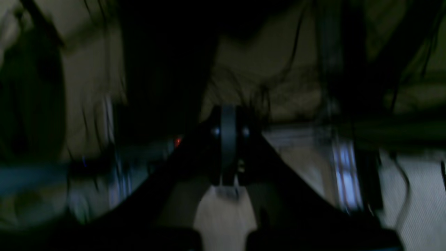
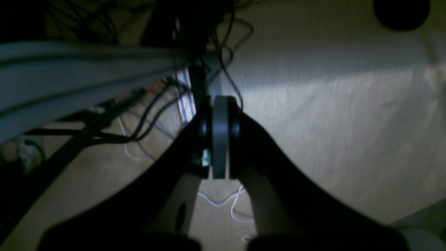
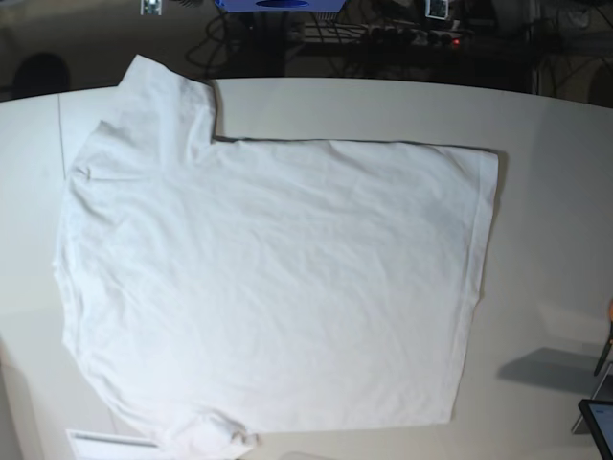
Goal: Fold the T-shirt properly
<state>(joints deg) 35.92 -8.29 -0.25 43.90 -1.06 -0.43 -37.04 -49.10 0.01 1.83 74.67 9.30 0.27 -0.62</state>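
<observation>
The T-shirt's near sleeve (image 3: 170, 107) is lying flat across the table's near edge. I should keep my right gripper moving toward the sleeve's edge (image 3: 123, 94) until its fingers open over it.
The white T-shirt (image 3: 278, 278) lies spread flat on the off-white table (image 3: 556, 172), collar side to my right and hem to my left. One sleeve points to the near right corner, the other lies crumpled at the far right edge. Neither arm shows in the base view. In the left wrist view my left gripper (image 1: 228, 139) is shut with nothing between its fingers, and the picture is dark and blurred. My right gripper (image 2: 220, 136) is shut and empty too, aimed at carpet and cables away from the shirt.
Cables and equipment (image 3: 383, 34) sit beyond the table's near edge. A dark device corner (image 3: 599, 417) pokes in at the far left, with a shadow beside it. A white strip (image 3: 105, 443) lies at the far right edge. A metal frame rail (image 2: 69, 73) crosses the right wrist view.
</observation>
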